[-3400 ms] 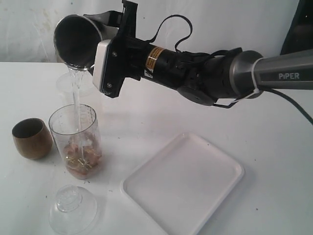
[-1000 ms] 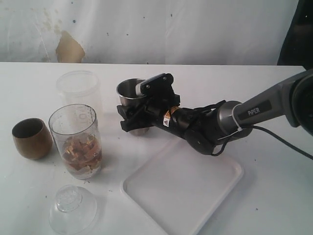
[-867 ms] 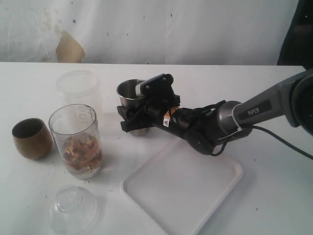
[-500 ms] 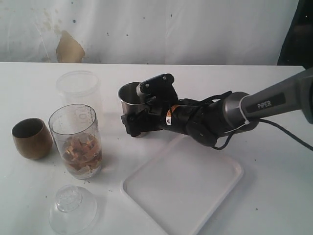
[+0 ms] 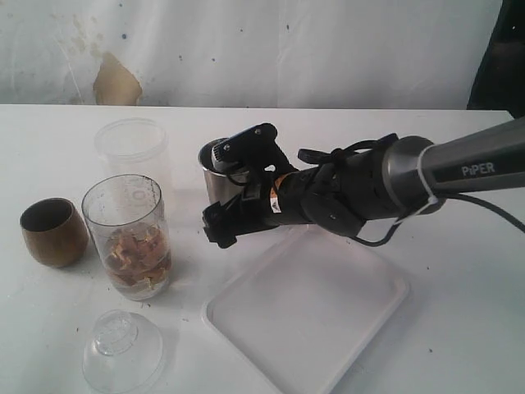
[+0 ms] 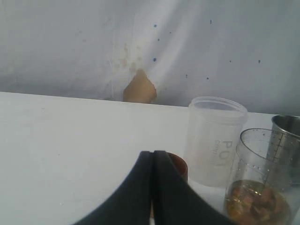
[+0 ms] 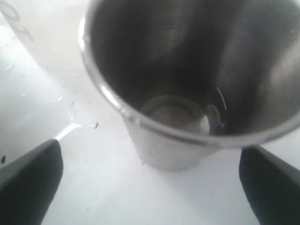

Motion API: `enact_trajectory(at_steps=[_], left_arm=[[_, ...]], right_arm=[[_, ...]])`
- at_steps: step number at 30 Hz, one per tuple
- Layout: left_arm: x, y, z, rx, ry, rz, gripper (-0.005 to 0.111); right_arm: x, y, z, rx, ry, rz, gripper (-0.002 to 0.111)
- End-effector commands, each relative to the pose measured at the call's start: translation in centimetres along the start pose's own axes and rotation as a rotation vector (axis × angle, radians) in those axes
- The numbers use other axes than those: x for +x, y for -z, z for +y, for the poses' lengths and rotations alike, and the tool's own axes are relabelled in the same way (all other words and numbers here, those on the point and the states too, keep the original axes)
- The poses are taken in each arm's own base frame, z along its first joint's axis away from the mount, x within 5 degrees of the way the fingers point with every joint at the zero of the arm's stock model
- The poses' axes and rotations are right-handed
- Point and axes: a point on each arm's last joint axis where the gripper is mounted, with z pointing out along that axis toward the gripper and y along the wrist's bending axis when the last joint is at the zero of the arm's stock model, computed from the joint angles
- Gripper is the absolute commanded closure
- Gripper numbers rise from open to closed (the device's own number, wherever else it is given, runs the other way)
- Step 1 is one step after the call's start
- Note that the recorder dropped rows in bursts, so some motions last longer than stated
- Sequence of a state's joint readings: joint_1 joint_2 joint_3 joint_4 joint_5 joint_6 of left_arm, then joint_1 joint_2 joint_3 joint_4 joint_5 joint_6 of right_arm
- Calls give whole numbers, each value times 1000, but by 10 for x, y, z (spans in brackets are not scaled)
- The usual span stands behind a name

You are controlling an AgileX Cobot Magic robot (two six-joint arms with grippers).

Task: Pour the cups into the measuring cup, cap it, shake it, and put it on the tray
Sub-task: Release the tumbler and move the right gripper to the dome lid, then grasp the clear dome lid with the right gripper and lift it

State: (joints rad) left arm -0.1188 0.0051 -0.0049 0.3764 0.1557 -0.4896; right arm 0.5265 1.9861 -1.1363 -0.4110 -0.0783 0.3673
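Observation:
The raised knob [image 5: 115,331] goes straight into the lid's dome. The whole clear domed lid [image 5: 127,361] will therefore rise level with the knob when I lift.
The steel tumbler [image 5: 211,182] stands upright on the table, empty inside in the right wrist view [image 7: 187,70]. My right gripper [image 5: 221,193] [image 7: 150,187] is open, and its two fingers [image 7: 28,180] stand wide on either side of the tumbler, apart from it. The measuring cup [image 5: 127,238] [image 6: 260,187] holds brown bits in liquid and has no lid on. Its clear domed lid [image 5: 121,349] lies in front of it. The brown cup [image 5: 53,232] [image 6: 180,165] and the frosted cup [image 5: 131,148] [image 6: 215,136] stand nearby. My left gripper [image 6: 153,157] is shut and empty.
The white tray [image 5: 328,328] lies flat at the front right, just under the right arm [image 5: 369,189]. A white wall with a brown patch [image 5: 115,82] runs behind the table's far edge.
The right gripper set the tumbler down after pouring, opened fully and drew back a little from it. The left gripper has stayed shut.

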Motion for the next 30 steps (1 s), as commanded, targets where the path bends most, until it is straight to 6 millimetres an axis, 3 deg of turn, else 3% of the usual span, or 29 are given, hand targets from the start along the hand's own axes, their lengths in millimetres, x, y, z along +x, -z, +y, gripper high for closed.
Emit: enact_trajectory(at_steps=[1,6,10,14,17,21,30], left_arm=[[1,0,0,7,-8,-6,107],[1,0,0,7,-8,-6,107],[1,0,0,7,-8,-6,107],[1,0,0,7,-8,-6,107],[1,0,0,7,-8,-6,107],[1,0,0,7,-8,-6,107],[1,0,0,6,-8,-4,107]], right_arm=[[7,21,1,9,-20,28,14],[10,52,0,65,-64,120,16],[5,78,16,81,-34,210,26],[-8,101,46,-21,21,305,44],[-20,113,77,-212,72,391,47],[-32,119,112,-403,125,408,47],[-43,100,162,-468,197,404,44]])
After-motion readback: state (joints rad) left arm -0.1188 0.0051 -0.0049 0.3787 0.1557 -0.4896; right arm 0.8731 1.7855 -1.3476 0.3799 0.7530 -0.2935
